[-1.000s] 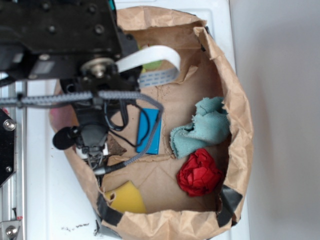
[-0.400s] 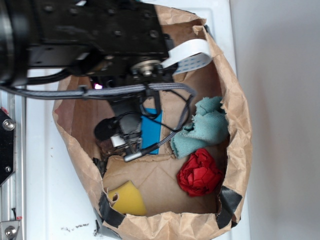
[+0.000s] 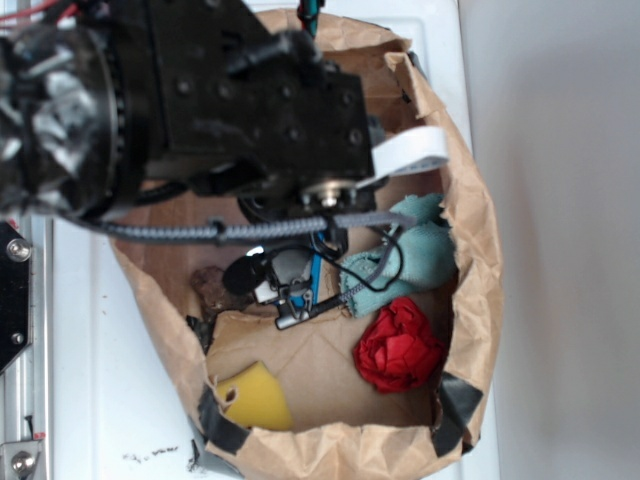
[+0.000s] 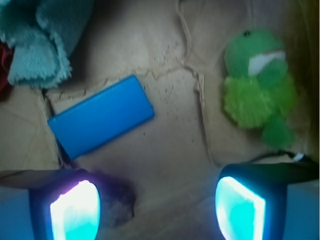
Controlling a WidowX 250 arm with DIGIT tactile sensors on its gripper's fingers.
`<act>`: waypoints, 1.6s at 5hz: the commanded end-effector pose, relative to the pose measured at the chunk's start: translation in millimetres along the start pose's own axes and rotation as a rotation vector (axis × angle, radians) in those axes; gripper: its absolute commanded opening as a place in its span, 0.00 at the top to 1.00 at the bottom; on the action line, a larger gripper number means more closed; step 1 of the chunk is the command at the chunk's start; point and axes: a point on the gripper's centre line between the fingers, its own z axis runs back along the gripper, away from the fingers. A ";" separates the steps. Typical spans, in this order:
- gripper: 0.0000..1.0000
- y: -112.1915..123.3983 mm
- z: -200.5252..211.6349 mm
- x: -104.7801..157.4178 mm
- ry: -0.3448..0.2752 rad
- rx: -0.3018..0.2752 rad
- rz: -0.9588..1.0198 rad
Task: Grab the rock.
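My gripper should keep moving over the rock [image 3: 210, 287] and going down until my open fingers are on both sides of it, as it lies clear of the blue block [image 4: 102, 117] and fits between them.
The rock [image 4: 119, 201] is a small dark jagged stone on the paper floor of the bag, lying below my raised gripper and partly hidden behind my left fingertip [image 4: 75, 210] in the wrist view. My gripper [image 4: 157, 210] is open, with a wide gap of bare paper between the glowing pads. In the exterior view the rock [image 3: 207, 287] lies at the bag's left side, just left of the gripper [image 3: 290, 305], which the arm largely hides.
A blue block [image 4: 100, 122] lies ahead of the rock. A teal cloth [image 3: 410, 250], a red cloth ball [image 3: 400, 345] and a yellow wedge [image 3: 255, 395] share the brown paper bag [image 3: 470, 250]. A green plush frog [image 4: 257, 90] sits at the back of the bag.
The arm has swung to the right across the bag, carrying the open gripper from the bag's left edge toward the middle. The rock has stayed in place.
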 end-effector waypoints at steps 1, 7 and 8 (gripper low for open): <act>0.00 -17.2 -12.5 -3.0 -0.059 -0.010 -0.086; 0.00 -34.6 -8.6 -19.7 -0.022 -0.088 -0.191; 0.00 -38.8 -16.4 -20.5 -0.037 -0.073 -0.204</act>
